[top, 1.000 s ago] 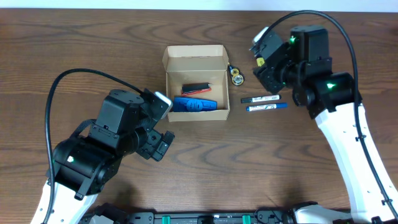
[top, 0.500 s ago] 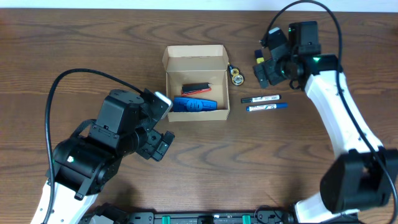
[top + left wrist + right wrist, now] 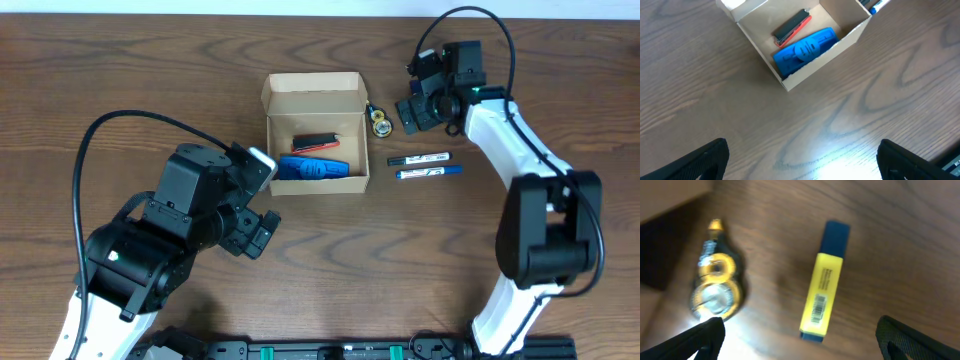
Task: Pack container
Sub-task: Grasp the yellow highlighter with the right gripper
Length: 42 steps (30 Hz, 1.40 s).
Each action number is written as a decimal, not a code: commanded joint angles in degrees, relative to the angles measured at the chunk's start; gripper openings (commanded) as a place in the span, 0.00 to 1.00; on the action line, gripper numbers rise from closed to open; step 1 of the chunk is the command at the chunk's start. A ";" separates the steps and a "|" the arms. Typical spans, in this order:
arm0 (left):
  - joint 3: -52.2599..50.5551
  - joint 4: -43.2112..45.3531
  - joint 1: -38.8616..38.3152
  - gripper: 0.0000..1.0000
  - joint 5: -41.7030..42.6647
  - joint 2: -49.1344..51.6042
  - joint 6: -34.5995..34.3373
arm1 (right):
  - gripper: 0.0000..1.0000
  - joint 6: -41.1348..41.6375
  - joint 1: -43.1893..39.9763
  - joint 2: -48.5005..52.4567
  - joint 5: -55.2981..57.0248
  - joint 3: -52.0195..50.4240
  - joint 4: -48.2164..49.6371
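Observation:
I should keep lowering my right gripper until its open fingers are on both sides of the highlighter's body [image 3: 817, 311], then close them, because the yellow highlighter [image 3: 826, 277] lies lengthwise between them, clear of the tape roller.
The container [image 3: 312, 89] is a tan cardboard box with its flap open, at the table's far middle. It holds a blue object [image 3: 311, 168] and a red-and-black item [image 3: 318, 141]. It also shows in the left wrist view [image 3: 840, 46], with the blue object [image 3: 805, 49] inside. My right gripper [image 3: 414, 112] is open, right of the box, above a yellow highlighter [image 3: 823, 299] that lies between its fingers [image 3: 797, 340]. The overhead view hides the highlighter. My left gripper [image 3: 254, 232] is open and empty over bare table in front of the box [image 3: 800, 165].
A yellow-and-black tape roller [image 3: 379, 122] lies just right of the box, and left of the highlighter in the right wrist view [image 3: 715, 287]. Two markers, one black-capped [image 3: 418, 159] and one blue-capped [image 3: 428, 173], lie side by side nearer the front.
My right arm has swung left and toward the far side, bringing its gripper over the spot beside the tape roller. The left arm and the box have not moved.

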 commanded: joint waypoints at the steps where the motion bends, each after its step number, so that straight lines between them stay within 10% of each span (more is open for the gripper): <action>1: 0.68 -0.13 0.20 0.95 0.15 0.04 -0.42 | 0.99 4.17 -1.38 2.93 1.53 -0.37 1.57; 32: 0.68 -0.13 0.20 0.95 0.15 0.04 -0.42 | 0.86 5.86 -2.21 10.97 -3.19 -0.37 9.64; 42: 0.68 -0.13 0.20 0.95 0.15 0.04 -0.42 | 0.52 6.27 -2.21 10.99 -3.19 -0.37 10.43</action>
